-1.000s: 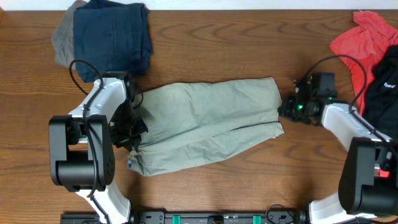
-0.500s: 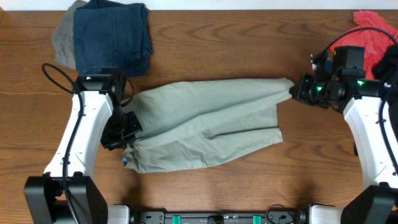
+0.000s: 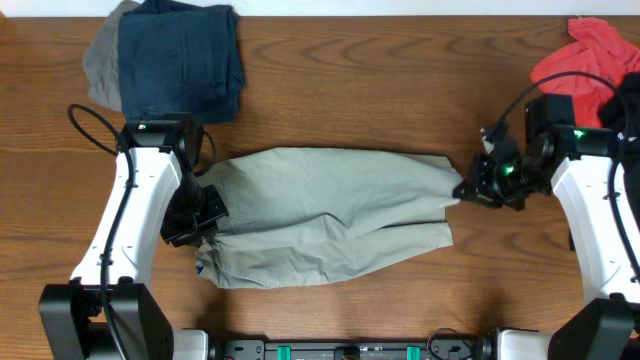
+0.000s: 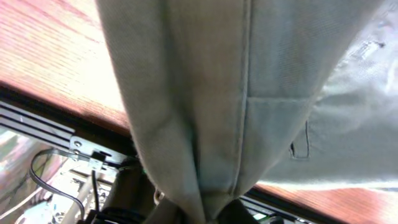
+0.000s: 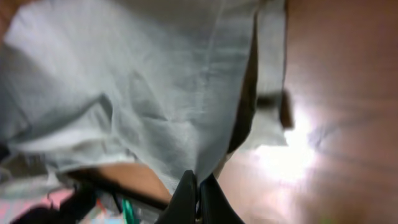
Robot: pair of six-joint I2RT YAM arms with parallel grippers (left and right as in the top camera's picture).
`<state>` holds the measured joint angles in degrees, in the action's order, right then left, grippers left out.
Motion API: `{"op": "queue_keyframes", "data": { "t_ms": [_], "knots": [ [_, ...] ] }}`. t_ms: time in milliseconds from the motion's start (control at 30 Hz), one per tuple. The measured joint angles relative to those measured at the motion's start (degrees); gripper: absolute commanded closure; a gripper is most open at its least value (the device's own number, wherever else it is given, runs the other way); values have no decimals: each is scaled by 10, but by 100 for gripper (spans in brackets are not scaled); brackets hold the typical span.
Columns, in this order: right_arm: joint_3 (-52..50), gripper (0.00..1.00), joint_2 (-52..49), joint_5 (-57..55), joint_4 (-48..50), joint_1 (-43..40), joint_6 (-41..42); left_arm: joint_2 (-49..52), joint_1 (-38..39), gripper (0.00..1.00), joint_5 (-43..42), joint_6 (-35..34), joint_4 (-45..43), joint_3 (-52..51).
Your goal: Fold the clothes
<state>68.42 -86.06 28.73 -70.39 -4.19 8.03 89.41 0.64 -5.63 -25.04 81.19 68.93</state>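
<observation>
The upper layer of the shorts has a slack, wavy edge (image 3: 340,228) between the robot's grippers, so the right gripper should first pull its corner (image 3: 450,192) away from the left gripper and make that edge straight.
The pale khaki-grey shorts (image 3: 320,212) lie stretched left to right across the middle of the table. My left gripper (image 3: 200,212) is shut on their left edge; in the left wrist view the cloth (image 4: 249,93) bunches into the closed jaws at the bottom (image 4: 214,214). My right gripper (image 3: 466,187) is shut on the upper right corner of the shorts; in the right wrist view the fabric (image 5: 143,87) hangs from the pinched black fingertips (image 5: 198,193), lifted off the wood.
A dark navy folded garment (image 3: 180,60) on a grey one (image 3: 100,65) lies at the back left. A red shirt (image 3: 575,70) and a black garment (image 3: 618,130) lie at the back right, beside my right arm.
Both grippers kept hold of the shorts. The right gripper first lifted right and back, then came forward and down. The shorts now lie flatter and more level.
</observation>
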Motion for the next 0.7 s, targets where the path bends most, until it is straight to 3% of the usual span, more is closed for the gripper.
{"op": "queue_keyframes", "data": {
  "t_ms": [133,167,467,700],
  "knots": [
    [-4,99,8,4,-27,19,-17,0,0,32,1,0,-2,0],
    [-5,99,14,4,-28,22,-21,0,0,29,1,0,-3,0],
    [-6,99,113,-43,-38,25,-18,0,-1,27,5,-4,4,-1],
    [-6,99,119,-84,-31,25,-7,0,0,26,-5,-2,13,-1]
  ]
}}
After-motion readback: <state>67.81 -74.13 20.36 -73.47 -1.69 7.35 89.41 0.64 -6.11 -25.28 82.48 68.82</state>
